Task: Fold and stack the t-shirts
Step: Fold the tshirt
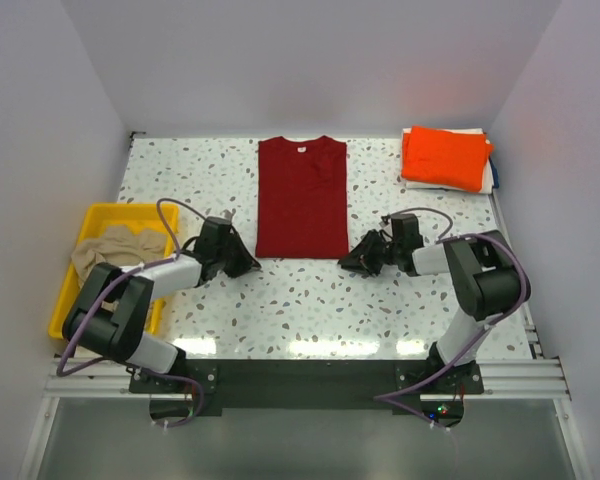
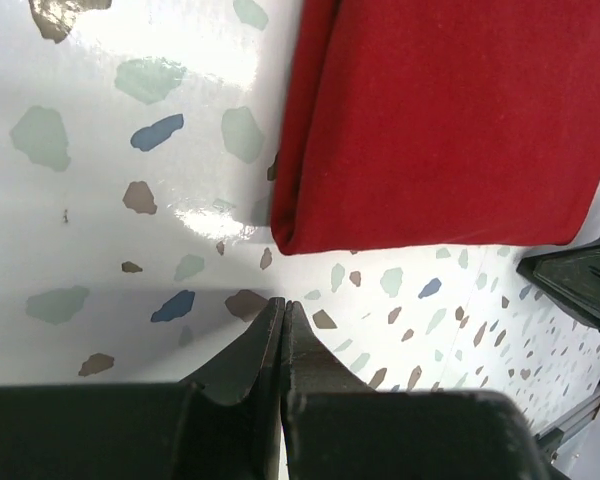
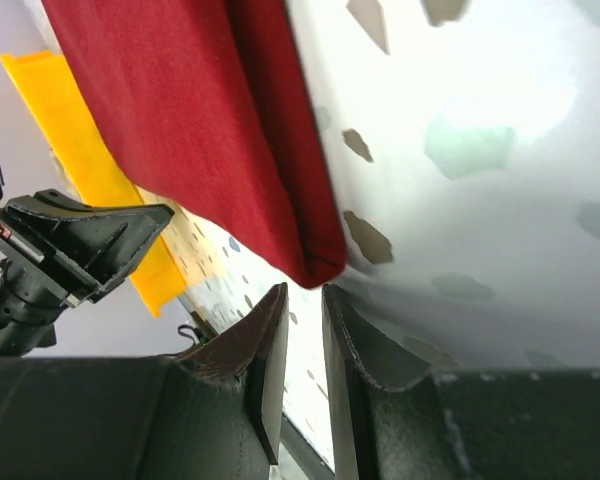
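The left gripper's closed fingers are empty and short of the dark red t-shirt's near corner [image 2: 284,246], so the robot should lift them, open them and reach over that corner [image 2: 300,230] before closing them.
The dark red t-shirt [image 1: 302,197] lies flat at the middle back of the table, folded into a long strip with its collar away from me. My left gripper [image 1: 248,264] rests at the table just short of the shirt's near left corner [image 2: 288,242], its fingertips [image 2: 276,312] pressed together and empty. My right gripper [image 1: 348,262] sits at the near right corner [image 3: 320,265], jaws a narrow gap apart with nothing between them; the cloth ends just beyond the tips. A folded orange t-shirt [image 1: 445,157] lies at the back right. A crumpled beige t-shirt [image 1: 120,250] fills the tray.
The yellow tray [image 1: 70,300] stands at the left edge beside the left arm. A pale cloth edge [image 1: 488,172] shows under the orange shirt. Speckled tabletop [image 1: 300,300] stretches between the arms and the front rail. White walls close in on three sides.
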